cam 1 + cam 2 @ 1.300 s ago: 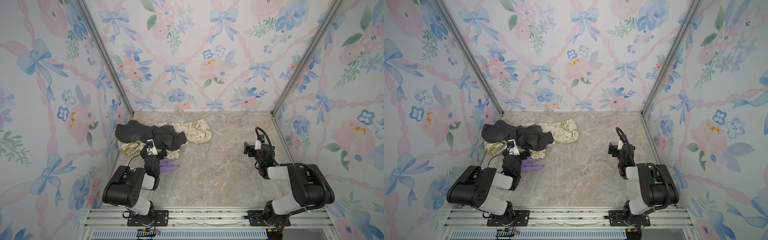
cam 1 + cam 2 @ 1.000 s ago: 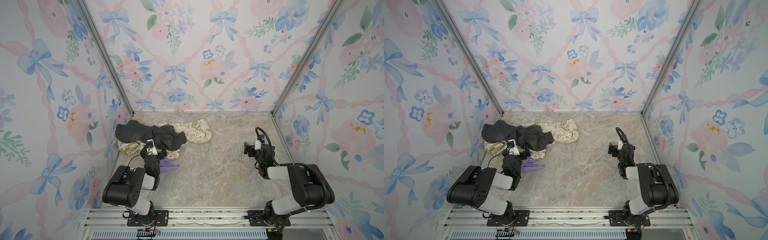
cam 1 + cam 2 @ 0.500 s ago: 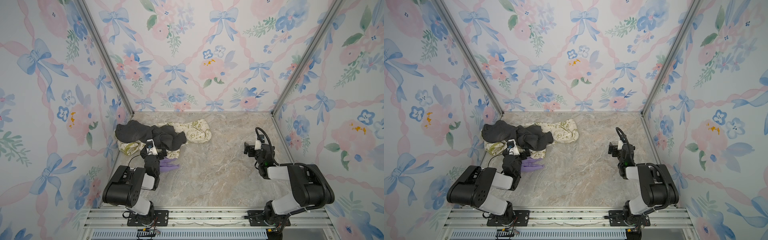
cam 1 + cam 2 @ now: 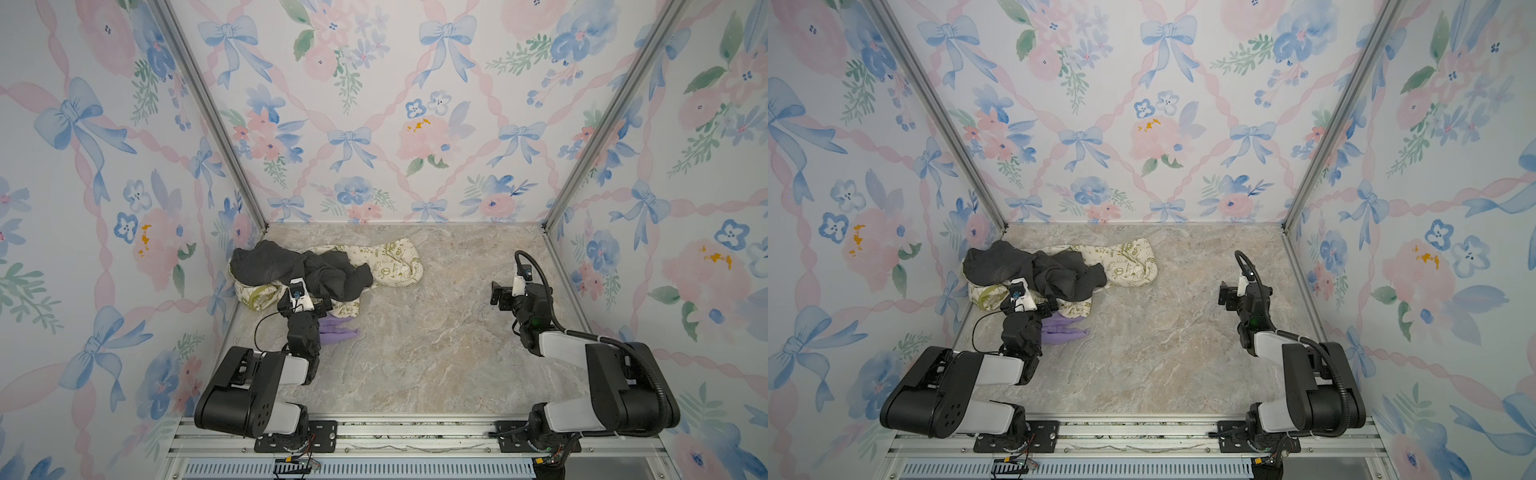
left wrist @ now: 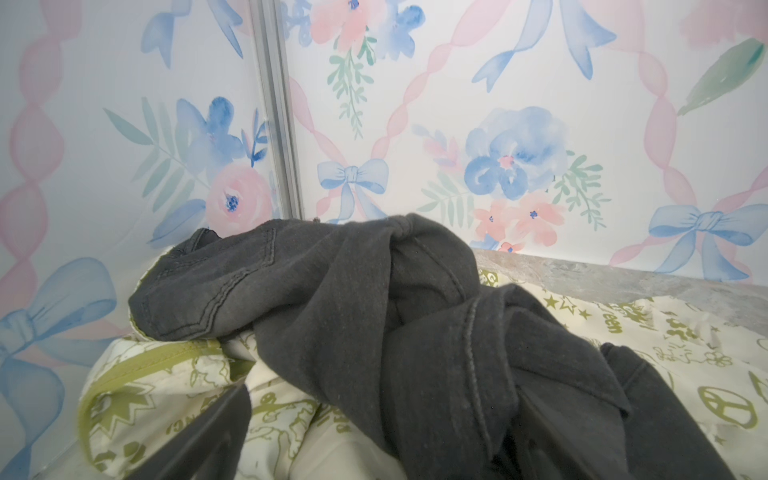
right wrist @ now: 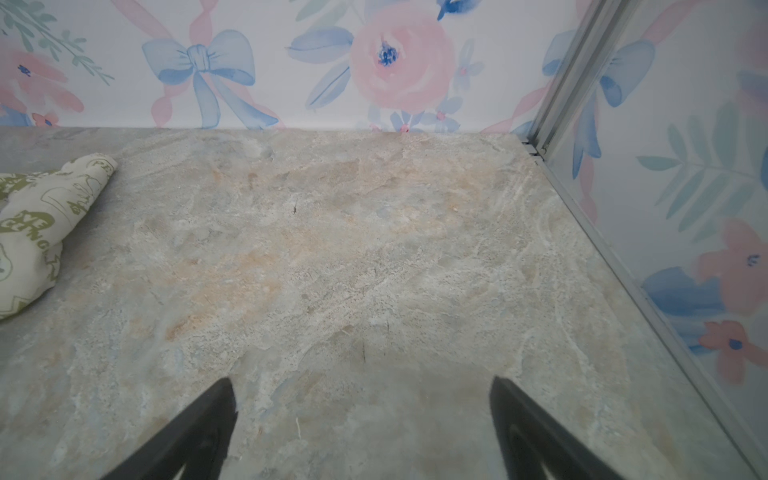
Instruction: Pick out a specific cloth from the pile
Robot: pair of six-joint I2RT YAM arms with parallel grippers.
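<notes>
The lavender-purple cloth (image 4: 337,329) lies by my left gripper's wrist while the gripper's fingers face the grey garment (image 4: 329,274), so next I move back and take that cloth from above.
The lavender-purple cloth (image 4: 337,332) (image 4: 1065,333) lies bunched on the marble table just in front of the pile, beside my left wrist; it is out of sight in both wrist views. The pile (image 4: 320,272) (image 4: 1054,274) is a dark grey garment (image 5: 374,316) draped over cream fabric with olive-green print (image 5: 174,399). My left gripper (image 4: 305,308) (image 4: 1030,304) (image 5: 382,419) is open at the pile's near edge, its jaws wide either side of a fold of the grey garment. My right gripper (image 4: 498,296) (image 4: 1226,297) (image 6: 360,388) is open above bare table.
Flowered walls close in the table (image 4: 436,332) on three sides, and metal corner posts (image 4: 552,220) stand at the back. The pile sits against the left wall. One end of the cream fabric (image 6: 37,232) reaches toward the table's middle. A rail runs along the front edge.
</notes>
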